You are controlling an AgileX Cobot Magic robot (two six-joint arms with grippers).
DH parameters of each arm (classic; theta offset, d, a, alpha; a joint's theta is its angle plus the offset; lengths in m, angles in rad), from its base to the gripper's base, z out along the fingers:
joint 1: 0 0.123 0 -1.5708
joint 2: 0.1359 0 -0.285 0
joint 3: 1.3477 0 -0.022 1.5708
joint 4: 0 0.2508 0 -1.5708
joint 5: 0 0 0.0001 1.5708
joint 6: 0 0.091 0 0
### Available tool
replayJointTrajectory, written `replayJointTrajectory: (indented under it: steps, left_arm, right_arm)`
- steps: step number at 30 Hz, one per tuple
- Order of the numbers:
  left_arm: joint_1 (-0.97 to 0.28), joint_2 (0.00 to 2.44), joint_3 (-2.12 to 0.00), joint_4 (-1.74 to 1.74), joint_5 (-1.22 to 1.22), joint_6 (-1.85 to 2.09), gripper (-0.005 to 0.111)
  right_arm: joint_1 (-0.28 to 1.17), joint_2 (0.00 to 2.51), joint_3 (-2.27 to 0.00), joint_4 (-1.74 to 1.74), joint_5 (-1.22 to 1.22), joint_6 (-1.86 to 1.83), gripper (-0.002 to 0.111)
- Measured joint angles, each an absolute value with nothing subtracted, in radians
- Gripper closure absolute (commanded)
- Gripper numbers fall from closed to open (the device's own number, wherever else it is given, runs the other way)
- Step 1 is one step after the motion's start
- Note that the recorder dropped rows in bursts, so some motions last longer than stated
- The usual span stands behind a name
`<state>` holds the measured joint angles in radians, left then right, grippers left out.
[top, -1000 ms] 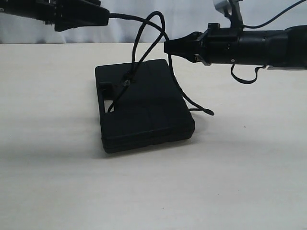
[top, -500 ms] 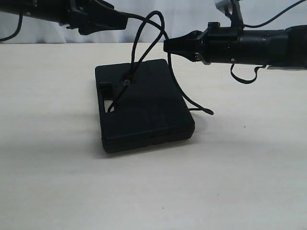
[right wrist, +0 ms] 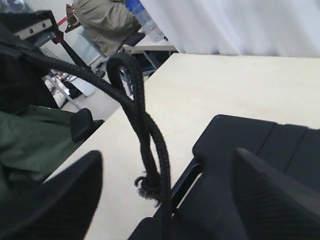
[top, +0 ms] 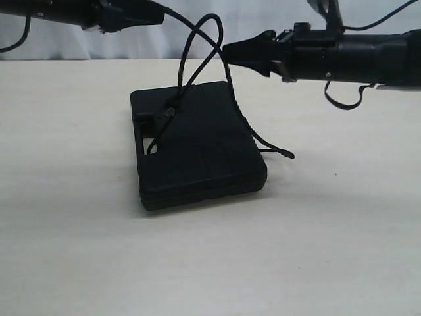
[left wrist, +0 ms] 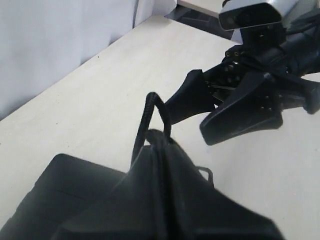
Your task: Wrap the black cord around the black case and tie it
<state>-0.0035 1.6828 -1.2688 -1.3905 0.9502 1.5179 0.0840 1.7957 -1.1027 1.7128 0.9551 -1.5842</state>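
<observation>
Next, I hand the cord's end [top: 172,13] from my left gripper to my right gripper, then steady the case with my left gripper for the pull, because the black cord runs slack through its loop [top: 219,47].
The black case [top: 197,148] lies flat on the table, handle slot to the left. The black cord [top: 186,72] rises from the slot, with its frayed knot [top: 172,110] over the lid, and arches into a high loop. My left gripper [top: 160,11] is shut on the cord at the top left; its closed fingers [left wrist: 165,165] show the cord [left wrist: 148,114] coming out of their tips. My right gripper [top: 227,52] is open beside the loop, and the cord [right wrist: 145,135] and knot [right wrist: 148,187] hang between its spread fingers [right wrist: 75,185]. The cord bends on the table right of the case and runs back to it.
The pale table [top: 329,250] stretches around the case. A white curtain [top: 263,16] hangs behind it. Beyond the table's edge, the right wrist view shows a seated person [right wrist: 102,20] and a dark chair [right wrist: 80,125].
My left gripper has moved right and slightly up with the cord, drawing the loop higher. My right gripper has risen a little and edged left towards the loop.
</observation>
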Motion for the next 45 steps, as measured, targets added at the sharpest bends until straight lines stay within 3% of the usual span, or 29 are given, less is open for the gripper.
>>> replayJointTrajectory:
  steps: [4,6,14,22,25,28,30,31,32,40,45]
  left_arm:
    - [-0.011,1.675,-1.323,-1.511,0.911,1.504,0.107]
    - [-0.036,1.68,-1.398,-1.522,0.899,1.443,0.107]
    - [-0.244,1.864,-1.641,-1.467,0.91,1.247,0.107]
    - [-0.279,1.927,-1.653,-1.465,0.911,1.216,0.107]
    - [-0.279,1.931,-1.653,-1.469,0.89,1.213,0.107]
    - [-0.279,1.931,-1.653,-1.469,0.888,1.211,0.107]
    - [-0.279,1.931,-1.653,-1.469,0.888,1.209,0.107]
    - [-0.279,1.931,-1.653,-1.469,0.888,1.209,0.107]
    - [-0.279,1.931,-1.653,-1.469,0.888,1.209,0.107]
    - [-0.279,1.931,-1.653,-1.469,0.875,1.209,0.106]
    - [-0.279,1.927,-1.653,-1.422,0.85,1.207,0.085]
  right_arm:
    - [-0.046,1.645,-1.121,1.582,0.905,-1.586,0.033]
    - [-0.064,1.586,-1.126,1.571,0.891,-1.646,0.042]
    - [0.068,1.564,-1.127,1.512,0.751,-1.721,0.046]
    - [0.097,1.605,-1.127,1.527,0.742,-1.714,0.047]
    - [0.131,1.607,-1.127,1.564,0.664,-1.72,0.068]
    - [0.139,1.632,-1.13,1.63,0.613,-1.751,0.073]
    - [0.141,1.669,-1.134,1.64,0.631,-1.763,0.089]
    - [0.141,1.68,-1.136,1.64,0.639,-1.765,0.102]
    - [0.141,1.686,-1.138,1.64,0.648,-1.765,0.103]
    - [0.141,1.663,-1.144,1.642,0.66,-1.767,0.104]
    - [0.139,1.627,-1.144,1.642,0.633,-1.754,0.104]
